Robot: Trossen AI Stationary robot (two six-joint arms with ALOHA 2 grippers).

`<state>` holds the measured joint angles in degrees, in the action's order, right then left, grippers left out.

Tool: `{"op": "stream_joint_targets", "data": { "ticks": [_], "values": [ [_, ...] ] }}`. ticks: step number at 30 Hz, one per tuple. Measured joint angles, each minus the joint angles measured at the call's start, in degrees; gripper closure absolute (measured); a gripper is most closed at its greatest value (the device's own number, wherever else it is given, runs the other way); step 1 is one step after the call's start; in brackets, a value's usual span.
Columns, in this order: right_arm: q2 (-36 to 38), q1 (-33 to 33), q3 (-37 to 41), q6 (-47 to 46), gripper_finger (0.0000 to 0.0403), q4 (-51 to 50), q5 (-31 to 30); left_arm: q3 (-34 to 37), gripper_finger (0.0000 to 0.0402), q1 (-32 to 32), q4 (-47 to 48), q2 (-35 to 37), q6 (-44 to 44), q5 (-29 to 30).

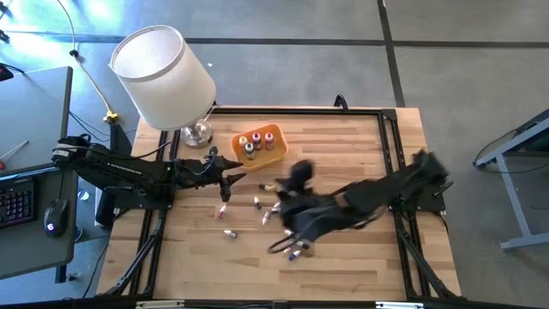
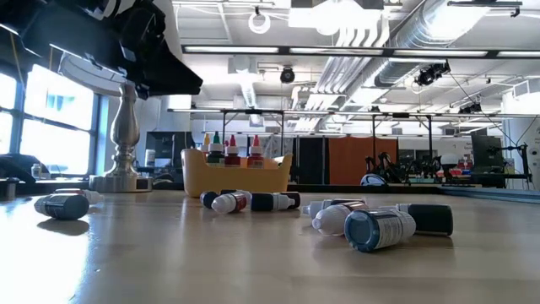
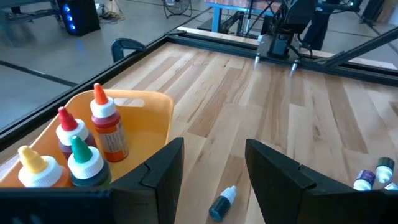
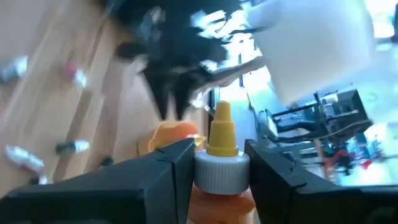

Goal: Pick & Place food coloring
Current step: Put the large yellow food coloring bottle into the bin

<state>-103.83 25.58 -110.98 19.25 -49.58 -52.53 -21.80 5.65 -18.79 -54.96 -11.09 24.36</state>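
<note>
My right gripper should level the orange bottle, because it holds the bottle tilted by its white collar (image 4: 222, 174). My left gripper should then take the bottle by its body (image 4: 222, 209).
The orange tray (image 1: 273, 154) lies at the far middle of the table, and several dropper bottles (image 3: 107, 127) stand upright in it. More small vials (image 1: 257, 204) are scattered on their sides on the wood nearer me, also in the low view (image 2: 380, 226). My left gripper (image 1: 238, 178) (image 3: 214, 155) hovers open just beside the tray, with a white-capped vial (image 3: 222, 204) on the table below its gap. My right gripper (image 1: 300, 174) (image 4: 217, 158) is raised right of the tray and shut on an orange bottle with a yellow tip. My right gripper pinches the orange dropper bottle between its two fingers, at the white collar (image 4: 222, 169) below the yellow tip (image 4: 222, 134). The tip points away from the wrist. The bottle is lifted clear of the table. Its orange body is partly in view between the fingers.
A lamp with a white shade (image 1: 163, 75) and metal base (image 1: 197, 133) stands at the table's far left corner, close to the tray. A black frame (image 1: 386, 116) edges the table. Bare wood lies to the right and near side. A desk with keyboard (image 1: 17, 202) stands left of the table.
</note>
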Motion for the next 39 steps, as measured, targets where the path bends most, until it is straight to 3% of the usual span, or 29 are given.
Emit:
{"op": "stream_joint_targets", "data": {
  "ticks": [5, 9, 12, 16, 20, 23, 28, 32, 39],
  "values": [
    [13.3, -0.4, 10.7, -6.7, 0.0288, 4.1, 12.4, 0.0, 0.0234, 0.0, -4.5, 0.0, -0.1, -0.9],
    [24.5, -2.7, 29.8, -5.6, 0.0286, 22.2, 16.7, 0.0, 0.0234, 0.0, -9.8, 0.0, 0.0, -3.4],
    [31.1, -4.9, 46.4, -1.8, 0.0282, 45.2, 19.8, 0.0, 0.0234, 0.0, -12.0, 0.0, 0.2, -6.2],
    [33.7, -9.1, 66.7, 1.7, 0.0284, 84.8, 27.2, 0.0, 0.0234, 0.0, -12.9, 0.0, 0.5, -8.7],
    [28.3, -14.6, 80.3, -5.8, 0.0284, 120.7, 38.6, 0.0, 0.0234, 0.0, -13.8, -0.9, 2.3, -8.8],
    [21.4, -17.7, 84.4, -12.0, 0.0283, 138.3, 42.0, 0.0, 0.0234, 0.0, -18.1, -2.4, 4.4, -9.0],
    [13.5, -21.0, 79.7, -16.3, 0.0283, 137.5, 41.5, 0.0, 0.0234, 0.0, -27.8, -7.3, 8.3, -11.3],
    [9.0, -21.9, 72.9, -15.4, 0.0283, 137.0, 46.3, 0.0, 0.0221, 0.0, -30.6, -10.6, 9.8, -12.7],
    [7.7, -22.3, 64.8, -15.3, 0.0282, 119.5, 48.0, 0.0, 0.0157, 0.0, -32.2, -11.0, 9.8, -12.0]
  ]
}}
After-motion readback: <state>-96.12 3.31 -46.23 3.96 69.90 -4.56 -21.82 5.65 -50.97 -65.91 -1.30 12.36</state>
